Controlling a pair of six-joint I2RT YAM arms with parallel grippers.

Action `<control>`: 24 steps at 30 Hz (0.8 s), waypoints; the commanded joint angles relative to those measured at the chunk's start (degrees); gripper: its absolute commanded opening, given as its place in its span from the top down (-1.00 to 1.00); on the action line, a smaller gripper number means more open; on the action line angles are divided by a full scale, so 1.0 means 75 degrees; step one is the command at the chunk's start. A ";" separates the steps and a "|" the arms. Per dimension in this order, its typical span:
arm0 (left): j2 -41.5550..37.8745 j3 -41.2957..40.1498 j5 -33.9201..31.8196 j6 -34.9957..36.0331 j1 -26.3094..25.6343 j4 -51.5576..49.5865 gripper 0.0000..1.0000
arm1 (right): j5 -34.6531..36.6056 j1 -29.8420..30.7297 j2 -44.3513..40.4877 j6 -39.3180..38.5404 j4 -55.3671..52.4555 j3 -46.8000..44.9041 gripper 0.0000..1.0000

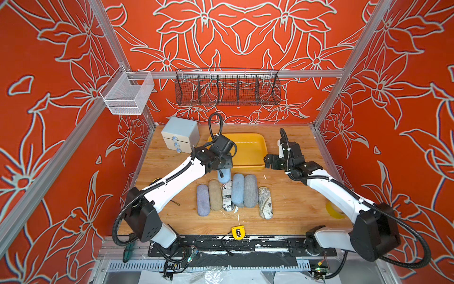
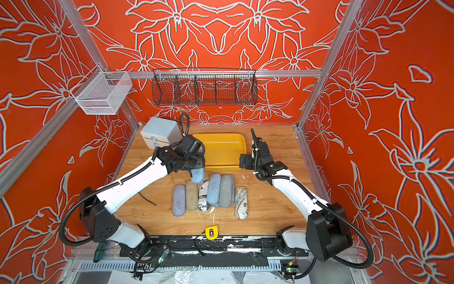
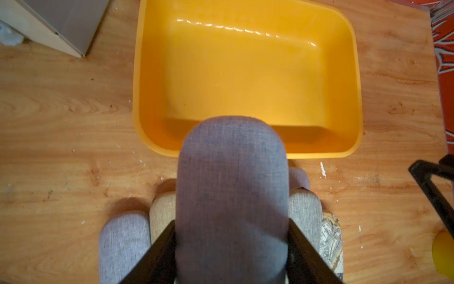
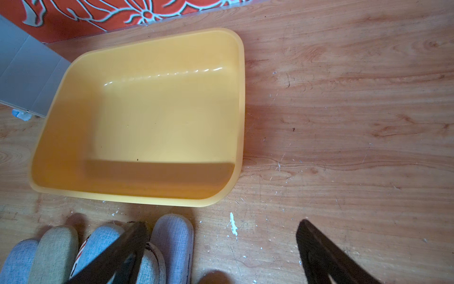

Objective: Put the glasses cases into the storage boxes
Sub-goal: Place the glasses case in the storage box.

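The held light blue case (image 1: 224,176) is in line with the yellow storage box's cabinet-side (image 3: 150,82). My left gripper should go on carrying the case until it is lying inside that side of the box.
My left gripper (image 3: 231,248) is shut on a light blue glasses case (image 1: 224,176), held above the table between the row of cases and the front wall of the yellow storage box (image 1: 248,168). The box shows nothing inside in both wrist views. Several glasses cases lie side by side on the table: lavender (image 1: 203,200), tan (image 1: 215,195), newsprint-printed (image 1: 227,198), light blue (image 1: 238,193), grey (image 1: 250,190) and map-printed (image 1: 265,202). My right gripper (image 4: 222,223) stands open over bare wood, by the box's front right corner, with nothing between its fingers.
A pale blue-and-cream drawer cabinet (image 1: 180,134) stands left of the box. A yellow tape measure (image 1: 237,232) lies at the table's front edge. A yellow tape roll (image 1: 334,209) sits partly under the right arm. A black wire basket (image 1: 227,88) and a white one (image 1: 127,94) hang on the frame.
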 commanded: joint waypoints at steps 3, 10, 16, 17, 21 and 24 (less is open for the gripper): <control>0.0958 0.0917 0.0507 0.1007 0.0726 0.0024 -0.09 | -0.0074 -0.0057 0.0008 -0.0067 0.0034 0.0006 -0.95; 0.2468 0.2240 0.0904 0.1718 0.1317 0.0049 -0.08 | -0.0093 -0.0080 0.0075 -0.0085 0.0119 -0.0066 -0.95; 0.3759 0.3325 0.0999 0.2026 0.1668 -0.0097 -0.08 | -0.0157 -0.0115 0.0123 -0.0149 0.0159 -0.0082 -0.95; 0.3930 0.3473 0.0877 0.2109 0.1669 -0.0145 -0.08 | -0.0196 -0.0118 0.0115 -0.0155 0.0210 -0.0105 -0.95; 0.4508 0.3909 0.0515 0.2206 0.1688 -0.0285 -0.08 | -0.0226 -0.0128 0.0178 -0.0163 0.0280 -0.0172 -0.95; 0.4829 0.4140 0.0346 0.2193 0.1719 -0.0366 -0.09 | -0.0266 -0.0134 0.0256 -0.0198 0.0295 -0.0149 -0.95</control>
